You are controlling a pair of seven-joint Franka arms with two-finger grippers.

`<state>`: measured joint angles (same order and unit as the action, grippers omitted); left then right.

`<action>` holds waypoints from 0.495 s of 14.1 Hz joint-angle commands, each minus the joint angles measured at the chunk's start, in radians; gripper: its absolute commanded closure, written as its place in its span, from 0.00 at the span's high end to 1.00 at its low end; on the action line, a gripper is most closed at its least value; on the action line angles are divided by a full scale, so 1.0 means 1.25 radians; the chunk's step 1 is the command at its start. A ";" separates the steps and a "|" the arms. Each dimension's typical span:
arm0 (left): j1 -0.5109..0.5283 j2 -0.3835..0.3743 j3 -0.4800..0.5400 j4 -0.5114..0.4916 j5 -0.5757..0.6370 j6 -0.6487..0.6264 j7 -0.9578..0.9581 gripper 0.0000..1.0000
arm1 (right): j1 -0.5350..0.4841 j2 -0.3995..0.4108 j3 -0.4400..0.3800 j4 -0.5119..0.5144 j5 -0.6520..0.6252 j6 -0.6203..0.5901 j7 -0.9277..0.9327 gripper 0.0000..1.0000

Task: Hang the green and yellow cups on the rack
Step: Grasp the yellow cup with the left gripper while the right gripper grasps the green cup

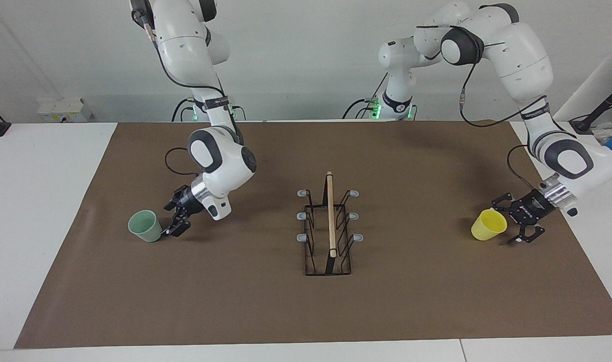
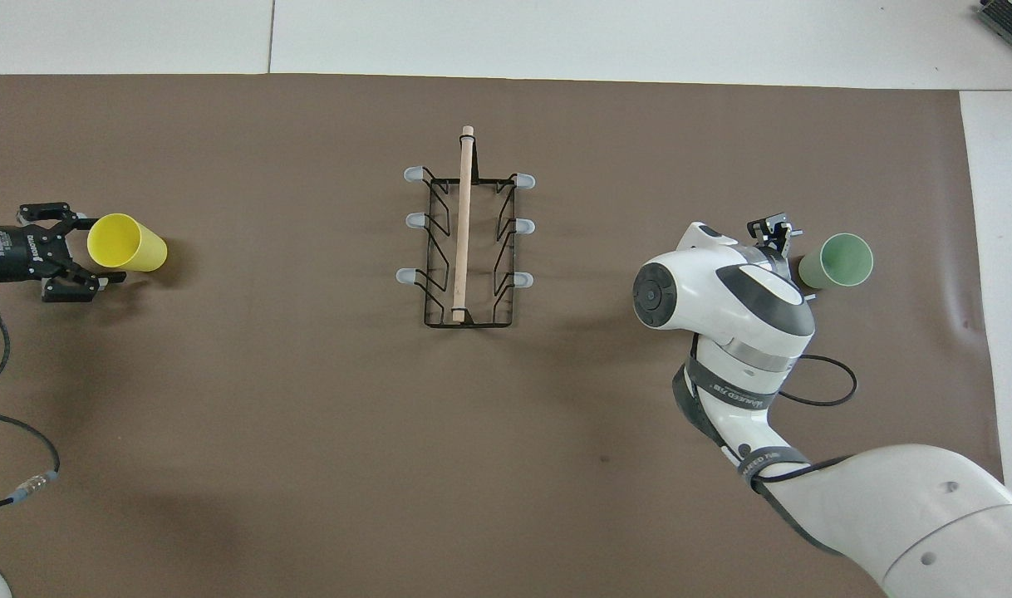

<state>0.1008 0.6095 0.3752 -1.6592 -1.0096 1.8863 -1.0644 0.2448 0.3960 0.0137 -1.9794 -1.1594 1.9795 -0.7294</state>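
Observation:
My gripper will lower the opening of the green cup (image 2: 837, 262) over one of the rack's wires, which stick outward with pale tips (image 2: 523, 280), so the cup will hang upside down.
The pale green cup (image 1: 145, 227) stands mouth up on the brown mat toward the right arm's end; it also shows in the overhead view (image 2: 838, 261). My right gripper (image 1: 172, 219) is open and low beside it, on the rack's side, with nothing in it (image 2: 784, 241). The yellow cup (image 1: 488, 224) stands toward the left arm's end (image 2: 128, 243). My left gripper (image 1: 509, 222) is open and low at the cup's rim, one finger on either side of it (image 2: 81, 249). The black wire rack (image 1: 330, 226) with its wooden rod stands mid-mat, its prongs bare (image 2: 464, 241).
The brown mat (image 1: 266, 301) covers most of the white table. The right arm's wrist (image 2: 722, 299) hangs over the mat between the rack and the green cup. The left arm's own cable hangs near its gripper.

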 commanded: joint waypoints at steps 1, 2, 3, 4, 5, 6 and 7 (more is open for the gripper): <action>-0.016 -0.048 0.005 -0.083 -0.065 0.027 0.008 1.00 | -0.002 0.010 0.000 -0.022 -0.068 0.013 0.013 1.00; -0.016 -0.059 0.004 -0.106 -0.088 0.032 0.036 1.00 | -0.004 0.010 0.000 -0.025 -0.074 0.031 0.013 1.00; -0.018 -0.064 0.004 -0.132 -0.116 0.041 0.071 1.00 | -0.010 0.010 0.000 -0.037 -0.081 0.044 0.014 1.00; -0.029 -0.073 0.004 -0.156 -0.147 0.059 0.100 1.00 | -0.011 0.014 0.000 -0.044 -0.102 0.044 0.023 1.00; -0.032 -0.074 0.004 -0.168 -0.165 0.080 0.114 1.00 | -0.012 0.018 0.000 -0.053 -0.122 0.045 0.053 1.00; -0.044 -0.074 0.002 -0.175 -0.184 0.094 0.115 1.00 | -0.015 0.018 0.000 -0.069 -0.147 0.046 0.083 1.00; -0.054 -0.074 0.003 -0.182 -0.211 0.106 0.115 1.00 | -0.024 0.018 0.000 -0.080 -0.173 0.051 0.095 1.00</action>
<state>0.0718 0.5582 0.3733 -1.8208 -1.2160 1.9624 -0.9432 0.2403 0.4210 0.0101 -2.0385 -1.3012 2.0136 -0.6681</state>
